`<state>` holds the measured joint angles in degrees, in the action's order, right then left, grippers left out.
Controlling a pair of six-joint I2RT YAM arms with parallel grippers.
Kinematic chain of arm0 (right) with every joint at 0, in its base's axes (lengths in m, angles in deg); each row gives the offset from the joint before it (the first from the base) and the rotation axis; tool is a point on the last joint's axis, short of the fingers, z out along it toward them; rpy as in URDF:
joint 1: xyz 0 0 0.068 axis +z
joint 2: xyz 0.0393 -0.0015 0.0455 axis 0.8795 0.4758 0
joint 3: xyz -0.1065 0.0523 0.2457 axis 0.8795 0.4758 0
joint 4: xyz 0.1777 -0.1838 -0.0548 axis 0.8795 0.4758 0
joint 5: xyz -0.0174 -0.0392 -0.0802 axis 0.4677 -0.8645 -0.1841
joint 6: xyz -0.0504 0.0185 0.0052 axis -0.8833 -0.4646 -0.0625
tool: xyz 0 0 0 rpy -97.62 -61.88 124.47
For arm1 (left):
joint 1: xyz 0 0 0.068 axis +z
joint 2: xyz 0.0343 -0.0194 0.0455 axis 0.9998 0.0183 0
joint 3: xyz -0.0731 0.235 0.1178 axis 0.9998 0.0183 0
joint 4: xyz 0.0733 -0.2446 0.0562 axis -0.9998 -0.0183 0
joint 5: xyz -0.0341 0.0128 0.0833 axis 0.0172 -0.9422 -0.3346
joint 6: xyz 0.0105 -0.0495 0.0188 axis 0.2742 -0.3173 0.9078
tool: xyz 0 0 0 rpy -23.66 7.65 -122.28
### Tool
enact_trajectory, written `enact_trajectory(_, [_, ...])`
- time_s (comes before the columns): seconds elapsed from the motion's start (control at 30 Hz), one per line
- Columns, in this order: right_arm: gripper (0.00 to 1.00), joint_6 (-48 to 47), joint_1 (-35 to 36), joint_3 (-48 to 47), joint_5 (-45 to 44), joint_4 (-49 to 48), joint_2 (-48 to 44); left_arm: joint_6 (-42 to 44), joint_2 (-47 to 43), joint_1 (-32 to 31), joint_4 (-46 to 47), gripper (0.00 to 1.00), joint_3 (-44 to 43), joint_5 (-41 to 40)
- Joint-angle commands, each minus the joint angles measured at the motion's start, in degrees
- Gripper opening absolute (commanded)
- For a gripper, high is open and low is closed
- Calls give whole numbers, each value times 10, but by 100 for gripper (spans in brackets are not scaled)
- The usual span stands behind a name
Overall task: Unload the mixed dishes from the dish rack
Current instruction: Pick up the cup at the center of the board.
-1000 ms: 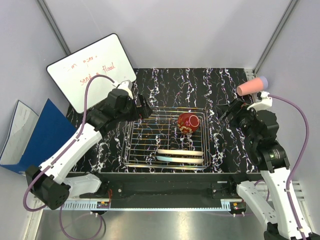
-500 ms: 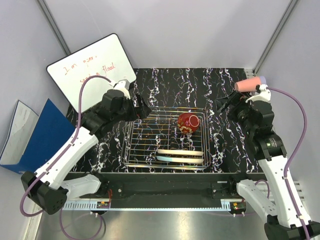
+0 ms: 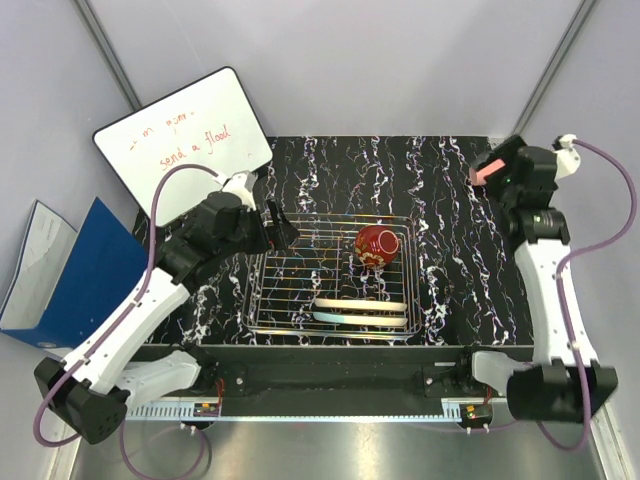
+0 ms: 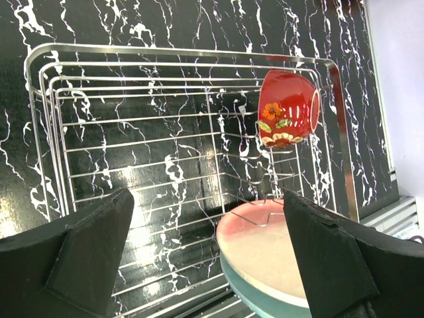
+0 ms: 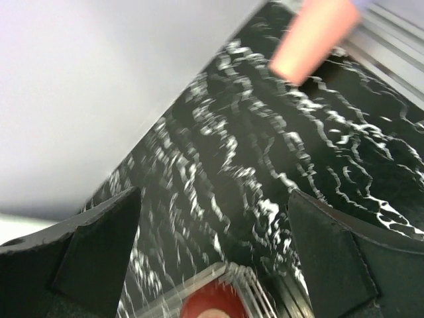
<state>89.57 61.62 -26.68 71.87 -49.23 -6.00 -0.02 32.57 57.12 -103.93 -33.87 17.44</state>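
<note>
The salmon-pink cup's narrow end [image 5: 290, 70] is clear and points at my right gripper, so I keep heading for the cup [image 3: 488, 172] until my fingers straddle it, then close.
The dish rack [image 3: 256, 290] sits mid-table on the black marbled top. In it a red patterned bowl [image 3: 376, 245] lies on its side at the far right, and the pink/cream plate [image 3: 360, 303] and light-blue plate [image 3: 355, 318] stand on edge along the near side. My left gripper [image 3: 282, 226] is open and empty above the rack's far left corner. Its wrist view shows the rack [image 4: 40, 119], bowl [image 4: 287, 106], pink plate [image 4: 278, 258] and blue plate [image 4: 265, 301]. My right gripper [image 3: 497, 162] is open and empty at the far right, next to the salmon-pink cup [image 3: 485, 173]. The lavender cup shows only as a sliver [image 5: 361, 2].
A whiteboard [image 3: 185, 140] with red writing leans at the far left. A blue folder [image 3: 70, 270] lies left of the table. The right wrist view is blurred and shows the salmon cup [image 5: 311, 36], the bowl's top [image 5: 212, 308] and a rack corner [image 5: 228, 278].
My right arm has swung to the far right corner, beside the cups. My left gripper has shifted slightly left and nearer, staying open over the rack.
</note>
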Motion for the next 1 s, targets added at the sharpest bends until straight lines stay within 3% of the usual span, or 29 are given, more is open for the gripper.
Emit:
enact_trajectory(0.0, [100, 132, -89, -26, 29, -19, 80, 8, -31, -1, 26, 99, 8, 14])
enact_trajectory(0.1, [100, 166, -140, -24, 71, -86, 151, 13, -43, 0, 22, 99, 11, 9])
enact_trajectory(0.3, [100, 142, -164, -103, 90, -88, 261, 17, -48, 5, 18, 99, 16, 3])
enact_trajectory(0.6, [100, 160, -212, -146, 136, -106, 369, 9, -26, 9, 21, 99, 24, 9])
enact_trajectory(0.97, [100, 145, -216, -173, 137, -115, 468, 8, 18, 10, 24, 99, 22, 10])
